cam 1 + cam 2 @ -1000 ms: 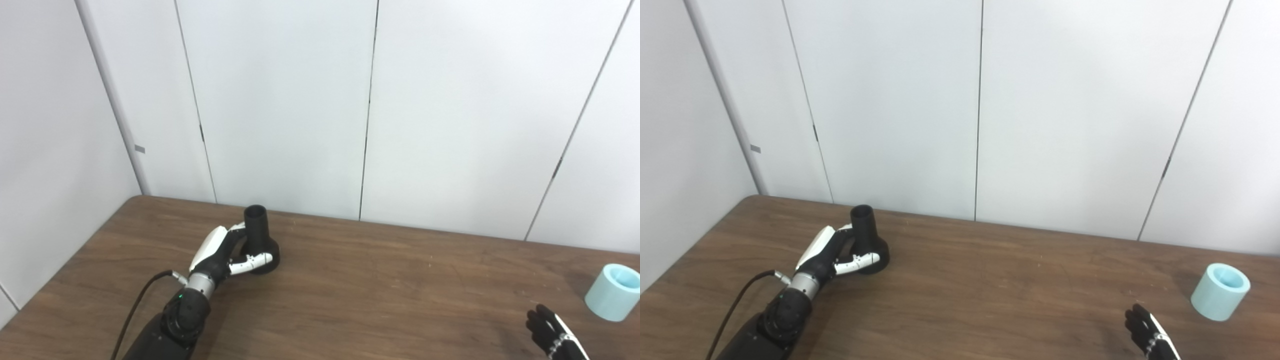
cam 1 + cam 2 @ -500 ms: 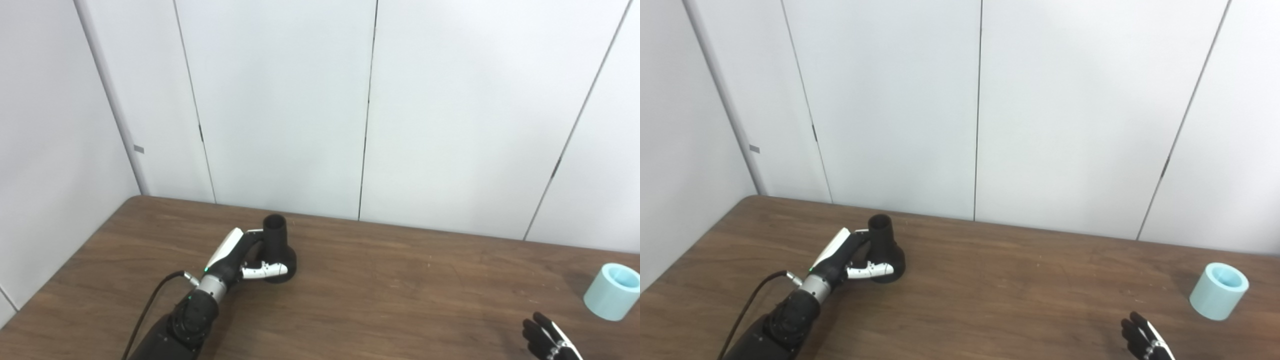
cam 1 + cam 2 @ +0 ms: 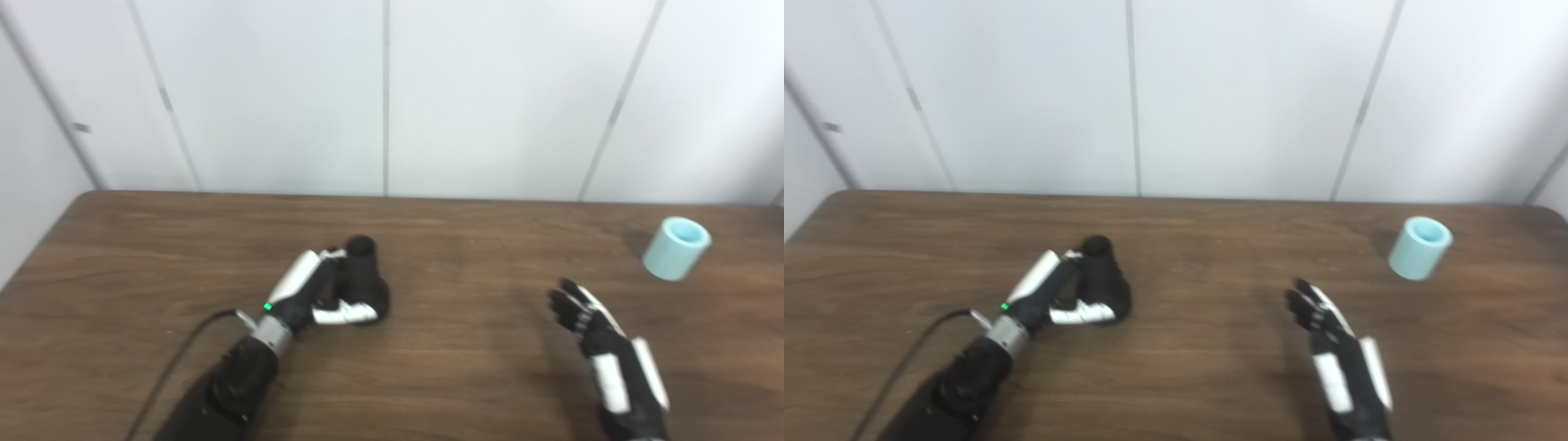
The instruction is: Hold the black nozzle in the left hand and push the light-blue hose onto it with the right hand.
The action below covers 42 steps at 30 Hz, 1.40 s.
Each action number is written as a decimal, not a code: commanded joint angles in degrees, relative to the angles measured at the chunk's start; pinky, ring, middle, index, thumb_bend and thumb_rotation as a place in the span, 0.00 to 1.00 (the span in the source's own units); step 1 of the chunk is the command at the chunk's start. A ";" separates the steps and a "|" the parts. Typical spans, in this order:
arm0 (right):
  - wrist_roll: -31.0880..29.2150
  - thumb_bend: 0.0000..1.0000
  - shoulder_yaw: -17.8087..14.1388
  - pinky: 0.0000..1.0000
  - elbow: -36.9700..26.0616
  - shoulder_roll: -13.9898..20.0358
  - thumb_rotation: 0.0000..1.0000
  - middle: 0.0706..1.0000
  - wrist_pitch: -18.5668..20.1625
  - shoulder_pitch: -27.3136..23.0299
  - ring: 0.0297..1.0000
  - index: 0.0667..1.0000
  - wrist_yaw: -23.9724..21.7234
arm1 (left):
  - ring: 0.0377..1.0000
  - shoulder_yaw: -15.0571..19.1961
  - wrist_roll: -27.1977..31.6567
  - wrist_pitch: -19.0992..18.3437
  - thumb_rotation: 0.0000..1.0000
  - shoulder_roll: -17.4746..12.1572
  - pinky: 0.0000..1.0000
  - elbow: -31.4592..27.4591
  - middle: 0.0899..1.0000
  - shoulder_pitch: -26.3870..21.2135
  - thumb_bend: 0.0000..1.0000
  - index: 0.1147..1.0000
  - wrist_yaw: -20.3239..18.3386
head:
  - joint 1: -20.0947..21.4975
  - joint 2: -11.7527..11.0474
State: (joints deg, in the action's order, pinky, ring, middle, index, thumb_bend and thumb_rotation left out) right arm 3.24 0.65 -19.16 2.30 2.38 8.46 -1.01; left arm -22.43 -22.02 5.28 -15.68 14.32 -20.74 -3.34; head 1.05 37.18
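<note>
My gripper will push, and the light-blue hose (image 3: 674, 250) should slide over the black nozzle's narrow end and stop above the wide base (image 3: 375, 297), because the nozzle gets wider there.
The black nozzle (image 3: 366, 282) stands upright on the brown table (image 3: 465, 343), left of centre, narrow end up. My left hand (image 3: 318, 294) is shut on the nozzle, fingers and thumb wrapped around its wide base. The light-blue hose piece (image 3: 676, 248) is a short tube standing upright at the far right of the table; it also shows in the right eye view (image 3: 1419, 247). My right hand (image 3: 588, 318) is open and empty, fingers spread, hovering over the table well short and left of the hose.
White wall panels (image 3: 386, 98) stand right behind the table's far edge. A black cable (image 3: 177, 361) runs along my left forearm. The table's left edge (image 3: 37, 251) is near the left arm.
The camera has tilted down and turned right, shifting the whole scene. My right hand shows more in view but has barely moved. My left hand has slid the nozzle somewhat rightward.
</note>
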 commanded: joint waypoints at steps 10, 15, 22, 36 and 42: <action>2.65 0.60 1.41 0.89 -3.01 -3.10 0.97 0.83 1.88 -1.09 0.86 0.87 2.77 | 0.89 -11.50 -6.38 3.27 0.41 2.33 0.96 4.52 0.71 3.07 0.47 0.40 -5.21 | 3.98 -0.91; 2.47 0.60 0.22 0.88 -5.69 -2.87 0.95 0.83 3.84 -2.29 0.86 0.87 3.52 | 0.90 -12.38 -6.87 5.63 0.41 2.89 0.95 7.98 0.71 3.47 0.47 0.46 -4.16 | 4.70 -1.73; 7.74 0.64 -2.94 0.82 -9.86 -0.86 0.84 0.81 6.04 -6.66 0.83 0.83 5.59 | 0.90 -10.63 -6.88 5.33 0.43 3.44 0.96 9.39 0.71 3.96 0.47 0.45 -2.66 | 4.84 -2.00; 30.74 0.82 -6.47 0.94 -5.81 21.44 0.59 0.88 14.82 -24.28 0.90 0.81 -0.87 | 0.91 -7.72 -10.35 4.49 0.44 5.04 0.98 9.80 0.71 5.13 0.47 0.39 2.23 | 4.68 -2.25; 37.56 0.89 -5.62 1.00 -1.01 27.86 0.52 0.91 19.31 -30.07 0.95 0.83 -4.97 | 0.90 -6.74 -11.11 4.19 0.46 5.51 0.98 9.79 0.71 5.79 0.48 0.38 3.56 | 4.89 -2.17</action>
State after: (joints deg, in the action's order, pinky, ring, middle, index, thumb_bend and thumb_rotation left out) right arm 38.59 -4.57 -19.78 27.90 20.46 -18.08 -5.33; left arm -27.76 -31.53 10.10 -9.80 18.37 -22.39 -0.06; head 5.89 34.98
